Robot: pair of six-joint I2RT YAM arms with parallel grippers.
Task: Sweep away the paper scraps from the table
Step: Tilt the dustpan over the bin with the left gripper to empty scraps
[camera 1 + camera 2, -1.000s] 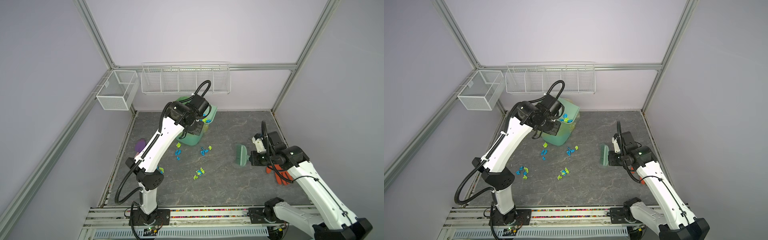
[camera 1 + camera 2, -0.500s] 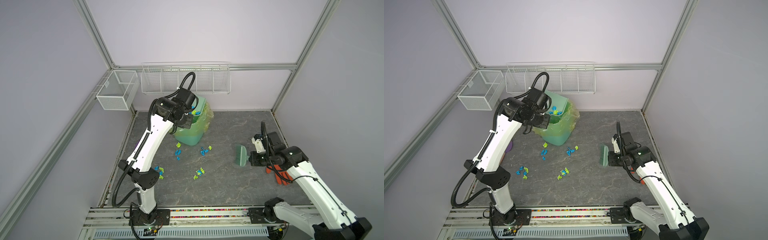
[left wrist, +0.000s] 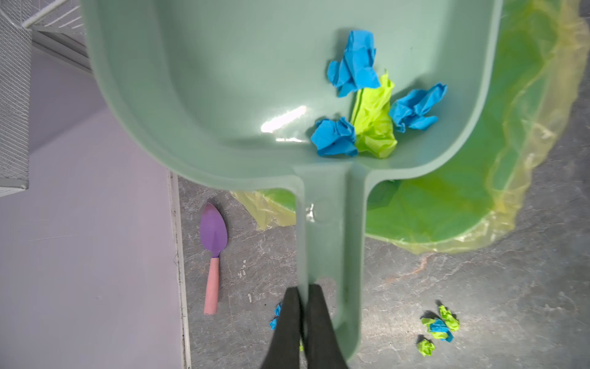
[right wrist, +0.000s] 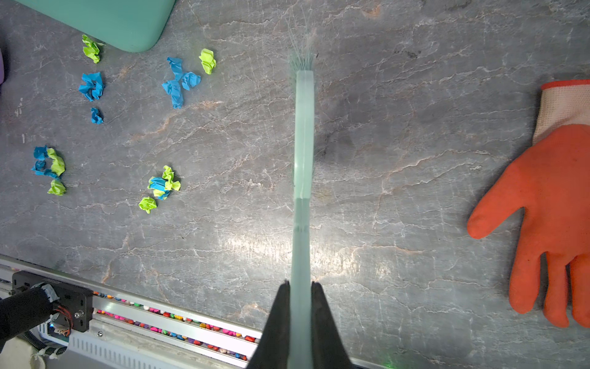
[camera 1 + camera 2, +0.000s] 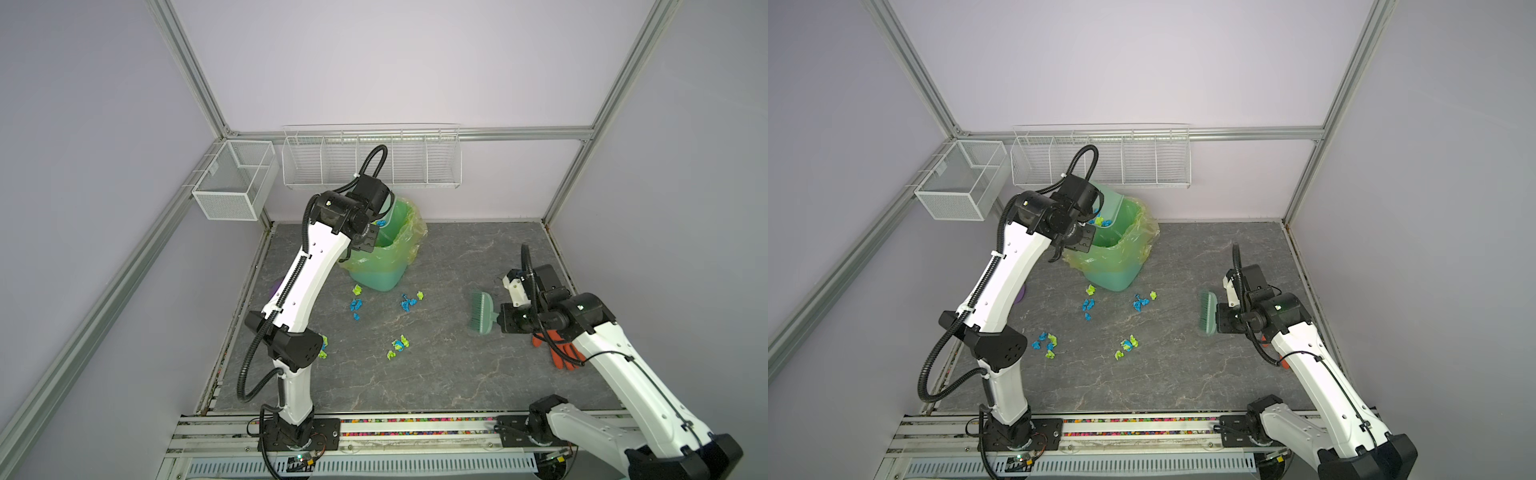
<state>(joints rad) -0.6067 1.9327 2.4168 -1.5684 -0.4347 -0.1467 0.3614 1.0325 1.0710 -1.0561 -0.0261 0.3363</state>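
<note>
The paper scraps (image 5: 1101,221) are near the level dustpan's handle, so the robot's left gripper should roll the dustpan over its side edge and dump them into the bin (image 5: 1126,220).
My left gripper (image 3: 303,294) is shut on the handle of a pale green dustpan (image 3: 255,80), held above the lined green bin (image 3: 479,159). Several blue and lime paper scraps (image 3: 373,105) lie in the pan near the handle. More paper scraps (image 5: 409,301) are scattered in small clusters on the grey marbled table (image 5: 457,374) in front of the bin, and they also show in the right wrist view (image 4: 162,185). My right gripper (image 4: 301,287) is shut on a green brush (image 4: 303,143), whose bristle head (image 5: 482,311) is held just right of the scraps.
An orange glove (image 5: 557,353) lies under my right arm. A purple trowel (image 3: 213,236) rests by the table's left edge. Wire baskets (image 5: 370,158) hang on the back and left walls. An aluminium rail (image 5: 415,428) runs along the front.
My left arm has swung the dustpan to the left and slightly up over the bin, then held there. The right arm and brush have not moved.
</note>
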